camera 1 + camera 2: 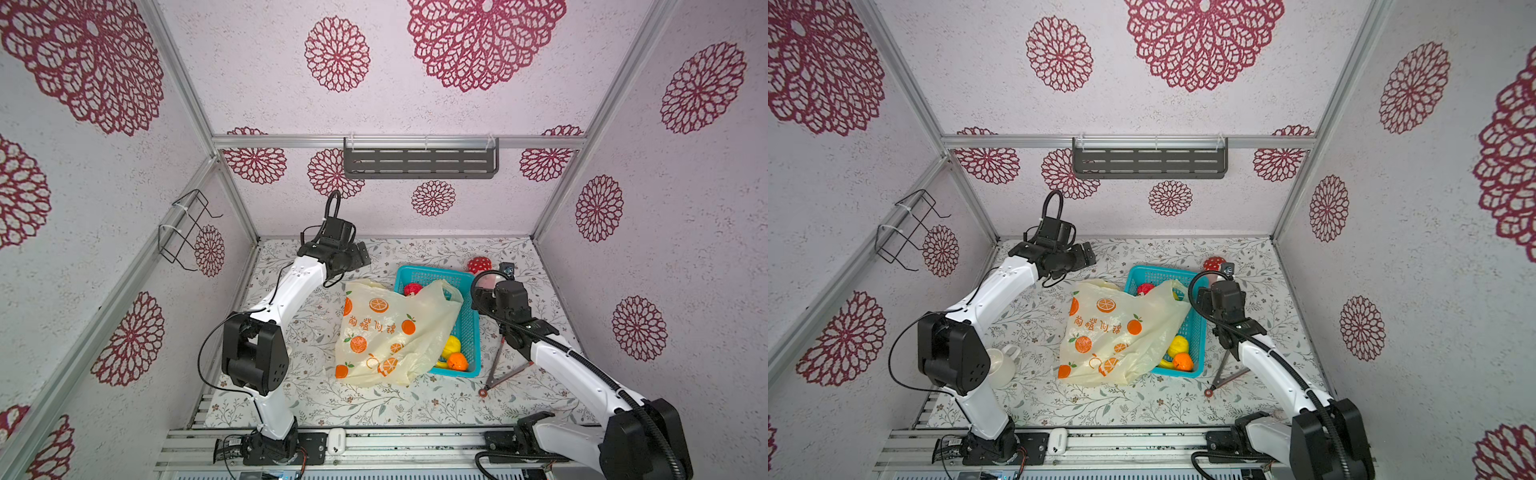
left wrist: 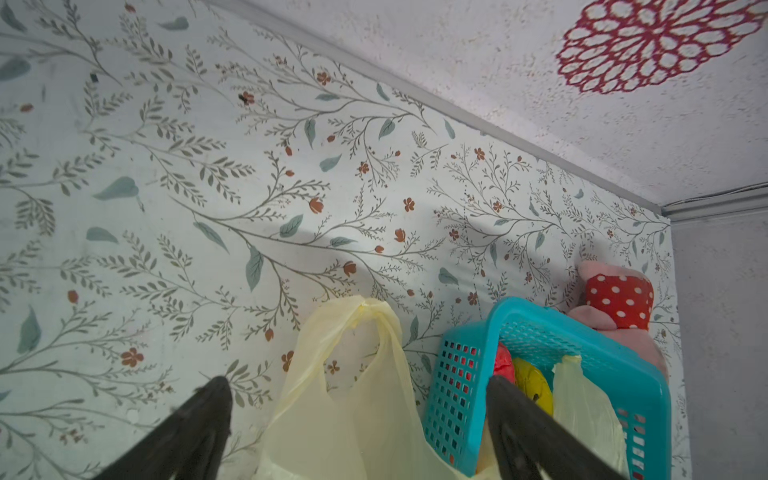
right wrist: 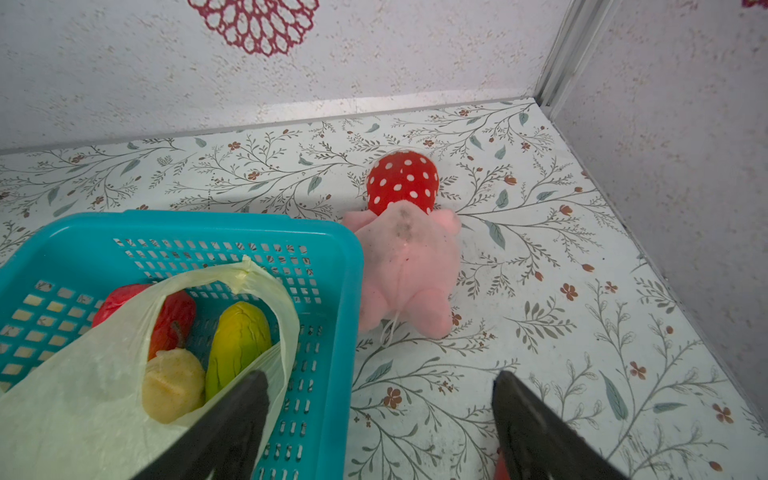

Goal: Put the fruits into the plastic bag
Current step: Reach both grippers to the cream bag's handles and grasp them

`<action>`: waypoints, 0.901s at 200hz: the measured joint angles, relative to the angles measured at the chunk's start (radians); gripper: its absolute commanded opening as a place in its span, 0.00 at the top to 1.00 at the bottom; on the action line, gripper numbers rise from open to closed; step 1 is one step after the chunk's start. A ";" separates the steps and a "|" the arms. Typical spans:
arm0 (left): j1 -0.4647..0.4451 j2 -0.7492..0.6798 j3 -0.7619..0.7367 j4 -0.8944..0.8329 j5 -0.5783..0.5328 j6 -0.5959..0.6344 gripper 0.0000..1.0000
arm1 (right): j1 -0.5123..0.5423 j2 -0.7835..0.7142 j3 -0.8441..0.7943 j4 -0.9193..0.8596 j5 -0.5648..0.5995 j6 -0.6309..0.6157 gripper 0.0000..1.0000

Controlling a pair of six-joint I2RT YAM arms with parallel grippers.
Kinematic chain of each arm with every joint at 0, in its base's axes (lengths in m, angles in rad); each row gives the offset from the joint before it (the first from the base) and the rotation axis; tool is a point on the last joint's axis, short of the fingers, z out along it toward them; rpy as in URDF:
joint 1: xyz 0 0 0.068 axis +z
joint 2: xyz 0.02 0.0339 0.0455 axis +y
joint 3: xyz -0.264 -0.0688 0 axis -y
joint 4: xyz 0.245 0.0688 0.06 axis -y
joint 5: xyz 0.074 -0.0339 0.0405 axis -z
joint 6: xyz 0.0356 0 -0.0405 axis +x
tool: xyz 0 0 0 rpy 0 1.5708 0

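The plastic bag's drooping side [image 1: 436, 316] lies over fruits in the teal basket. Next, my left gripper should grasp the bag's left handle and pull the bag [image 1: 374, 324] off the fruits.
The cream plastic bag [image 1: 395, 332] [image 1: 1121, 332], printed with oranges, lies half over the teal basket [image 1: 469, 324]. One handle loop [image 2: 365, 307] rests on the mat and the other [image 3: 249, 274] droops into the basket. In the basket are a red apple [image 3: 174, 320], a green-yellow oblong [image 3: 237, 340], a beige round fruit [image 3: 172, 384], a lemon [image 1: 451, 345], an orange [image 1: 457, 362] and a banana tip [image 1: 440, 365]. My left gripper [image 1: 361, 253] [image 2: 357, 384] hovers open behind the bag. My right gripper [image 1: 500, 274] [image 3: 381, 378] is open above the basket's far right corner, holding nothing.
A red white-dotted plush on a pink fluffy toy [image 3: 403, 183] lies just right of the basket. Red-handled tongs [image 1: 503, 370] lie under the right arm. A white cup [image 1: 1000, 365] stands by the left arm. A wire rack [image 1: 187, 232] and a grey shelf [image 1: 419, 162] hang on the walls.
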 measured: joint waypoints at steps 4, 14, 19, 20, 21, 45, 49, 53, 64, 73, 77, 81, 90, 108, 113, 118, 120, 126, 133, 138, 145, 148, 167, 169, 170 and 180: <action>0.002 0.002 0.000 -0.016 0.010 -0.004 0.02 | 0.000 0.000 0.000 0.000 0.000 0.000 0.13; 0.003 0.004 0.000 -0.050 0.026 -0.011 0.02 | 0.001 0.000 0.000 -0.002 0.000 -0.002 0.13; 0.002 0.006 0.000 -0.067 0.033 -0.015 0.03 | 0.002 0.000 0.000 -0.003 0.000 -0.004 0.13; 0.002 0.006 0.000 -0.070 0.034 -0.015 0.02 | 0.002 0.000 0.000 -0.003 0.000 -0.005 0.13; 0.002 0.006 0.000 -0.072 0.035 -0.016 0.02 | 0.002 0.000 0.000 -0.003 0.000 -0.005 0.13; -0.001 0.008 -0.002 -0.130 0.045 -0.022 0.01 | 0.005 0.000 0.000 -0.003 0.000 -0.009 0.13; -0.002 0.008 -0.005 -0.133 0.045 -0.024 0.02 | 0.005 0.000 0.000 -0.003 0.000 -0.009 0.13; -0.002 0.008 -0.007 -0.136 0.048 -0.024 0.03 | 0.006 0.000 0.000 -0.003 0.000 -0.009 0.13; -0.002 0.008 -0.022 -0.137 0.057 -0.028 0.06 | 0.006 0.000 0.000 -0.003 0.000 -0.009 0.13; -0.002 0.008 -0.037 -0.137 0.068 -0.032 0.07 | 0.006 0.001 0.000 -0.003 0.000 -0.009 0.13; -0.002 0.009 -0.041 -0.138 0.071 -0.031 0.08 | 0.007 0.002 0.000 -0.003 0.000 -0.009 0.13; -0.002 0.010 -0.046 -0.137 0.075 -0.034 0.09 | 0.007 0.002 0.000 -0.003 0.000 -0.009 0.13; -0.002 0.018 -0.049 -0.139 0.085 -0.037 0.11 | 0.007 0.005 0.000 -0.004 0.000 -0.009 0.13; -0.005 0.040 -0.049 -0.136 0.096 -0.043 0.26 | 0.007 0.009 0.000 -0.005 0.000 -0.010 0.13; -0.005 0.046 -0.049 -0.136 0.098 -0.048 0.36 | 0.007 0.009 0.000 -0.006 0.000 -0.010 0.13; -0.006 0.051 -0.049 -0.136 0.100 -0.047 0.47 | 0.007 0.009 0.000 -0.007 0.000 -0.011 0.13; -0.007 0.055 -0.050 -0.135 0.101 -0.053 0.53 | 0.007 0.009 0.000 -0.008 0.000 -0.012 0.13; -0.008 0.060 -0.050 -0.133 0.105 -0.052 0.68 | 0.008 0.009 0.000 -0.009 0.000 -0.015 0.13; -0.009 0.063 -0.052 -0.126 0.108 -0.055 0.81 | 0.008 0.009 0.000 -0.010 0.000 -0.016 0.13; -0.011 0.063 -0.054 -0.119 0.112 -0.053 0.88 | 0.009 0.009 0.000 -0.010 0.000 -0.017 0.13; -0.014 0.063 -0.055 -0.113 0.115 -0.052 0.97 | 0.009 0.009 0.000 -0.011 0.000 -0.017 0.13; -0.016 0.063 -0.055 -0.109 0.115 -0.051 0.99 | 0.009 0.009 0.000 -0.011 0.000 -0.018 0.13; -0.039 0.060 -0.052 -0.081 0.105 -0.031 1.00 | 0.009 0.009 0.000 -0.011 0.000 -0.024 0.13; -0.042 0.060 -0.051 -0.080 0.102 -0.027 1.00 | 0.009 0.009 0.000 -0.011 0.000 -0.024 0.13; -0.043 0.060 -0.051 -0.079 0.101 -0.027 1.00 | 0.009 0.009 0.000 -0.011 0.000 -0.024 0.13; -0.058 0.056 -0.042 -0.075 0.079 -0.012 1.00 | 0.009 0.009 0.000 -0.011 0.000 -0.024 0.13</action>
